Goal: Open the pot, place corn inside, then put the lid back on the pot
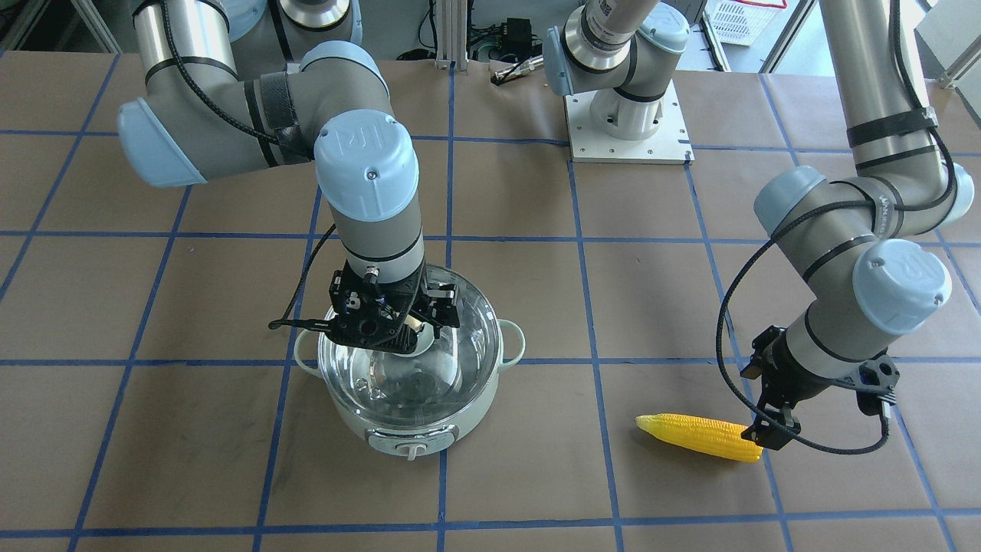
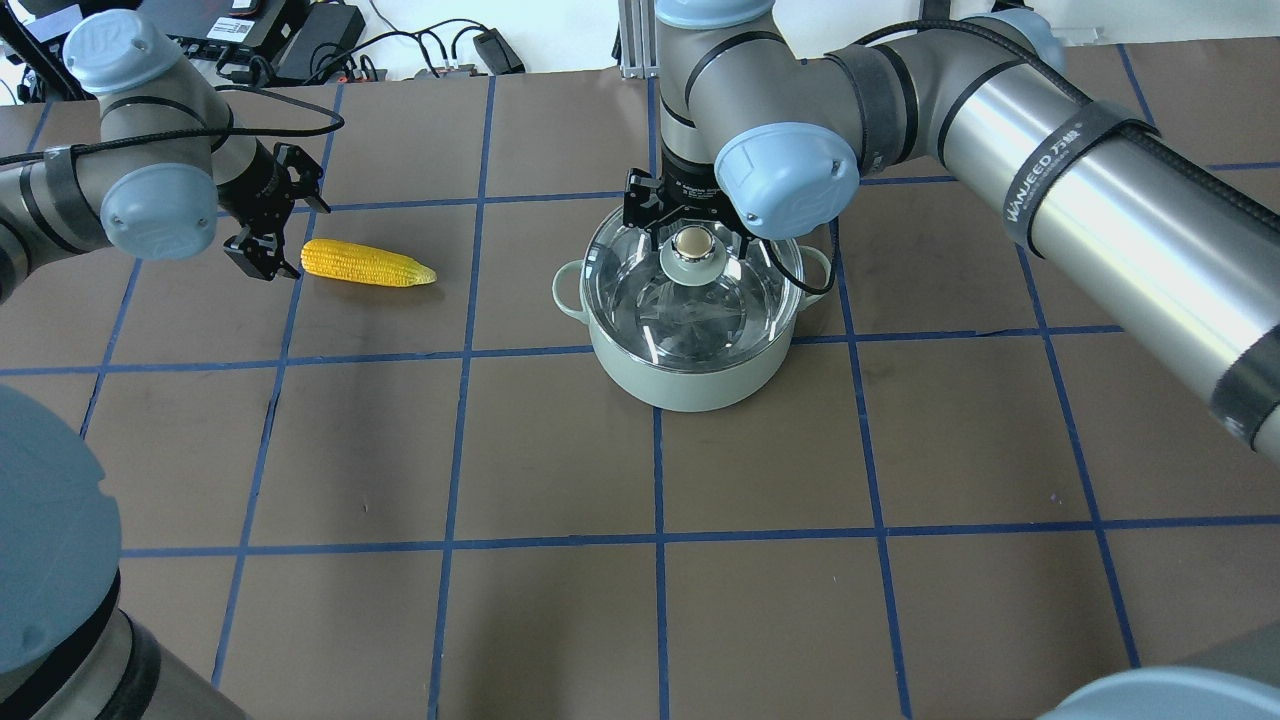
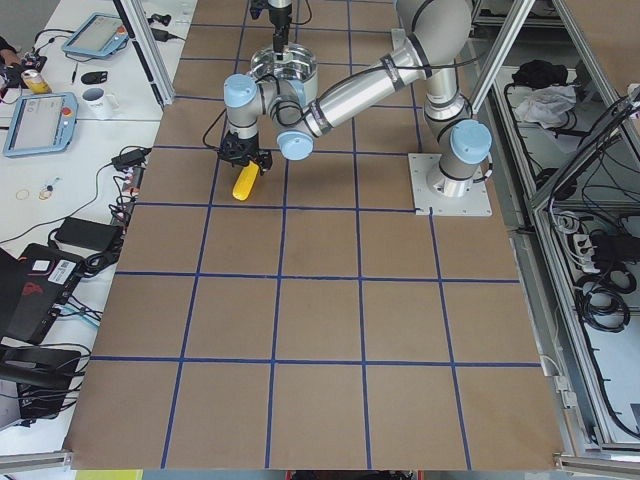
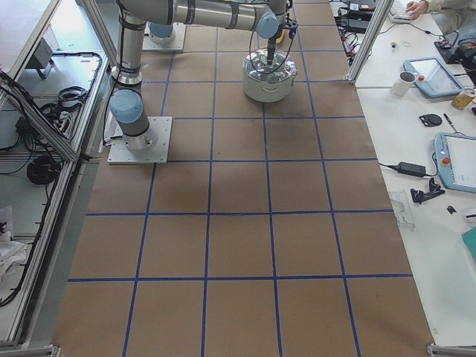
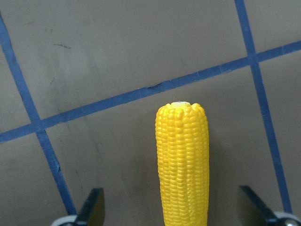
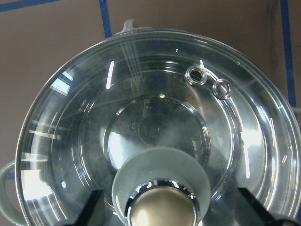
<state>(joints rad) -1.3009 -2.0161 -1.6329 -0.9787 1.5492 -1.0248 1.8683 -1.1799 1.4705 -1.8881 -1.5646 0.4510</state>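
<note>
I expect the clear glass lid (image 1: 401, 382) to settle flat over the yellow corn (image 1: 699, 437) when I put the lid back, because the corn is shorter than the pot's opening.
The pale green pot (image 2: 690, 385) stands mid-table with the clear glass lid (image 2: 640, 300) on it. My right gripper (image 2: 690, 238) is low over the lid's shiny knob (image 6: 162, 212). It is open, with one finger on each side of the knob and clear of it. The yellow corn (image 2: 365, 264) lies flat on the table to the pot's left. My left gripper (image 2: 262, 238) is open at the corn's thick end. In the left wrist view the corn (image 5: 182, 165) runs between the two fingers (image 5: 91, 209) with gaps on both sides.
The table is covered in brown paper with a blue tape grid. The right arm's white base plate (image 1: 628, 126) sits at the robot side. Cables and boxes (image 2: 300, 35) lie beyond the far edge. The pot's control knob (image 1: 414, 451) faces away from the robot.
</note>
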